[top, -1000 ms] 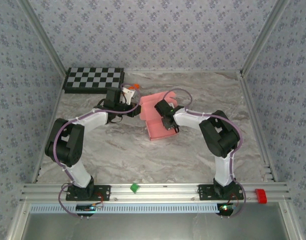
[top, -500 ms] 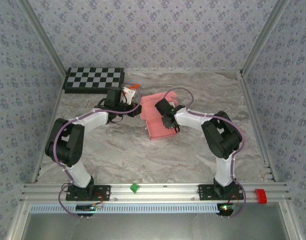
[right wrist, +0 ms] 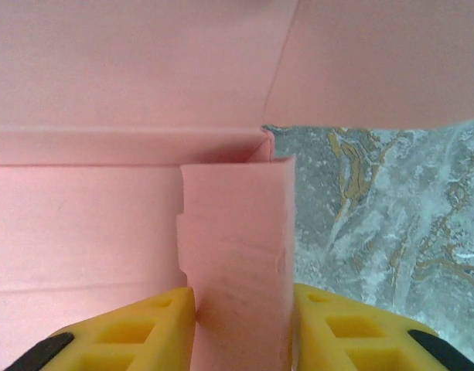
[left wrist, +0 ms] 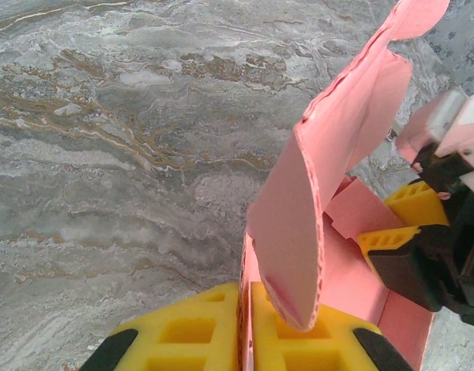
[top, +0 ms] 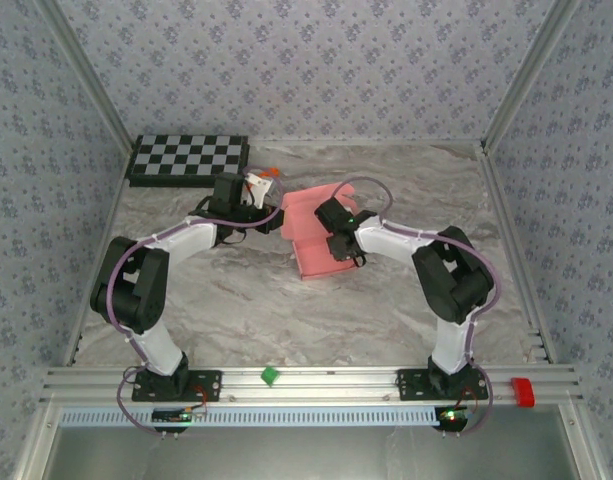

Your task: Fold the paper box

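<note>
Next, I open my right gripper, close over the box side's outer edge [right wrist: 288,247] and pinch the fold flat and upright, as the box's folded flap [right wrist: 233,232] slants wide over the box's bottom.
The pink paper box [top: 311,258] lies partly folded mid-table, with walls and flaps standing up. My left gripper [top: 279,222] reaches it from the left. In the left wrist view this gripper [left wrist: 248,328] is shut on a thin upright wall of the box [left wrist: 337,147], and a curled flap rises in front of it. My right gripper [top: 339,243] comes over the box from the right. In the right wrist view this gripper [right wrist: 244,313] has its yellow fingers [right wrist: 341,328] open, one on each side of a folded flap of the box [right wrist: 237,232]. The right gripper's fingers [left wrist: 399,232] also appear inside the box.
A checkerboard [top: 189,157] lies at the back left, with a small orange and white object [top: 263,178] next to the left wrist. A green block [top: 270,376] and a red block [top: 523,392] sit on the front rail. Patterned walls enclose the marble table [top: 236,300].
The right arm's elbow has swung out to the right and its wrist has shifted slightly right over the box. The left arm and the box have barely moved.
</note>
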Robot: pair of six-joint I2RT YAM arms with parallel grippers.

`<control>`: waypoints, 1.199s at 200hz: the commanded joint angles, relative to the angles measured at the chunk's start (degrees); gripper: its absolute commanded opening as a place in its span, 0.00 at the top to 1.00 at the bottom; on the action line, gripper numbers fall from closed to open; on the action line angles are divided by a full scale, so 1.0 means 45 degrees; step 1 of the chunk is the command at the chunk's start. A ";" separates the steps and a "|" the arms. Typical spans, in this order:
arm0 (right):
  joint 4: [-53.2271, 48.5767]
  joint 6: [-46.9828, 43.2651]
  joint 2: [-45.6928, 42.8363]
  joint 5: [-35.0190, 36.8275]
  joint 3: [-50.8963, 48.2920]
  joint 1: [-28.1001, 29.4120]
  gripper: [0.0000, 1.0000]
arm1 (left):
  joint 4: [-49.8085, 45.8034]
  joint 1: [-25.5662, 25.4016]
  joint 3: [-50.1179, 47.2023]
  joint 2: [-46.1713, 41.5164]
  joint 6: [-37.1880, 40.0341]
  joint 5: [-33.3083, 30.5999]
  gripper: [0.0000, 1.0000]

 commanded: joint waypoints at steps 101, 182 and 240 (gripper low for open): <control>-0.0833 -0.0248 -0.0129 -0.1104 -0.0758 -0.0349 0.74 | 0.0051 -0.0109 0.0463 0.0010 0.0303 0.0273 0.88; -0.1373 -0.0249 0.0170 -0.0330 -0.0602 -0.0325 0.84 | 0.0029 -0.0111 0.0493 0.0030 0.0303 0.0283 0.88; -0.1977 -0.0233 0.0464 0.0551 -0.0404 -0.0171 0.86 | 0.0022 -0.0112 0.0535 0.0084 0.0352 0.0215 0.88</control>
